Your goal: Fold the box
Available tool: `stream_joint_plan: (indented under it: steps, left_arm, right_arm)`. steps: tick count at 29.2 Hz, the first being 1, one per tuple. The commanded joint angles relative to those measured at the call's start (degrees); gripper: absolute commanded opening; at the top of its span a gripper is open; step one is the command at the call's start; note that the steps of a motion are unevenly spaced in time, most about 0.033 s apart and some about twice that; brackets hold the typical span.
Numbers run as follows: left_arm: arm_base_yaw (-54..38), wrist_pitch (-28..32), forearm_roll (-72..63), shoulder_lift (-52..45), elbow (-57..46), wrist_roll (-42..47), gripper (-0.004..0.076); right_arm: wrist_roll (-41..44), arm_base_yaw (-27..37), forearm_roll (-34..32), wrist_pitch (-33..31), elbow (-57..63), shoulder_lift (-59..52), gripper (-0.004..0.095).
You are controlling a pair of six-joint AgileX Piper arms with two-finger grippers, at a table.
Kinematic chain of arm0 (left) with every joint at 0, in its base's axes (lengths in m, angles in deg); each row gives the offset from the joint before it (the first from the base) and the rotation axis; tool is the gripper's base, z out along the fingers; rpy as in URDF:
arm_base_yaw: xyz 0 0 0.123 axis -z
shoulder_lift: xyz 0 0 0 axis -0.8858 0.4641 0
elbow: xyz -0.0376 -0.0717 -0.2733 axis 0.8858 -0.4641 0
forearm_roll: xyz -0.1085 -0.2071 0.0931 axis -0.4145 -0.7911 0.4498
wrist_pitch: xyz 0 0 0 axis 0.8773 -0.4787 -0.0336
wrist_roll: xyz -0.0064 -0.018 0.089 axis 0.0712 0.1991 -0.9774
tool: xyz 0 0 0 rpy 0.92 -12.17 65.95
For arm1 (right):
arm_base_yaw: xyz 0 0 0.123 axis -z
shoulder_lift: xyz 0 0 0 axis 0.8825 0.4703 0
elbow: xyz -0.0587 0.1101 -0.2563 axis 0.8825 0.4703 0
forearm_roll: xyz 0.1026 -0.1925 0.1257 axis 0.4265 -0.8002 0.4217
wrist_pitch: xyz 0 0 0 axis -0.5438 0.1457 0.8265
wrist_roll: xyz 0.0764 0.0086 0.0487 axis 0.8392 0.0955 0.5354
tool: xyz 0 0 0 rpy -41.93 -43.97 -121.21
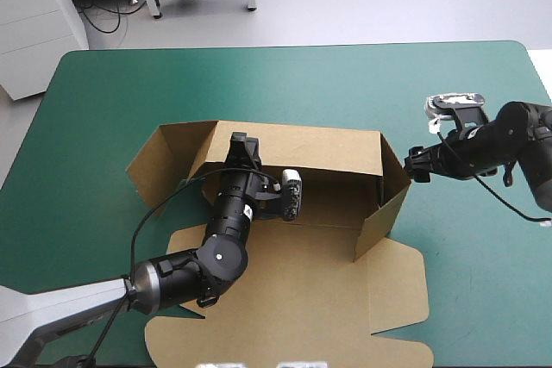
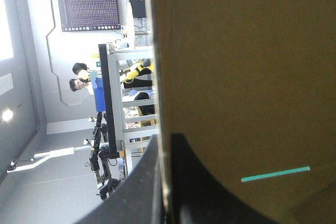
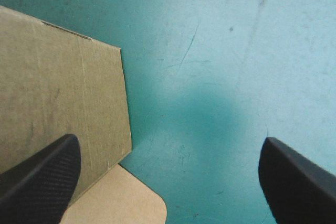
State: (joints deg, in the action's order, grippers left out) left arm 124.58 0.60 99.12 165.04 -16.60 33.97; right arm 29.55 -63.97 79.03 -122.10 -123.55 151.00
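Observation:
The brown box's opening (image 1: 328, 196) is turned toward the lid, so I expect the whole box (image 1: 297, 146) to tip back onto its bottom when the robot pushes the box's side back.
The brown box (image 1: 293, 152) stands mid-table with its back wall and right wall raised. Its left flap (image 1: 159, 161) is splayed outward and its lid (image 1: 293, 299) lies flat toward the near edge. My left gripper (image 1: 243, 146) sits on the back wall's top edge near the left corner. In the left wrist view it (image 2: 165, 182) is shut on the box (image 2: 241, 77), one black finger on each face of the board. My right gripper (image 1: 417, 164) hovers just outside the right wall. In the right wrist view it (image 3: 169, 141) is open and holds nothing, with the wall (image 3: 58, 93) beside one finger.
The teal-green cover (image 1: 483, 282) lies bare to the right of the box and along the far side (image 1: 285, 84). A rounded lid flap (image 3: 121, 198) lies on the cover under the right gripper.

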Motion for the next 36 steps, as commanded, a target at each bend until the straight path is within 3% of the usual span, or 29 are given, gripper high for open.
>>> stream_joint_plan:
  steps: [1,8,17,24,36]
  left_arm:
    - [0.25,-2.6,5.41,-2.06,1.72,0.44,-0.0032]
    - [0.25,-2.6,5.41,-2.06,1.72,0.44,-0.0032]
    - [0.25,-2.6,5.41,-2.06,1.72,0.44,-0.0032]
    - [0.25,-2.6,5.41,-2.06,1.72,0.9,-0.0032]
    - [0.25,-2.6,5.41,-2.06,1.72,0.9,-0.0032]
  right_arm:
    - [1.35,0.5,0.98,3.85,-2.39,-2.36,0.0829]
    - [4.19,0.5,1.29,3.42,-9.37,-2.12,0.0829]
    - [4.44,0.5,-3.19,-6.89,-12.02,-0.79,0.0829]
    - [3.95,0.5,-2.11,-3.76,-5.23,-1.63,0.0829]
    - [-4.04,0.4,6.2,4.39,8.08,-9.45,0.0781]
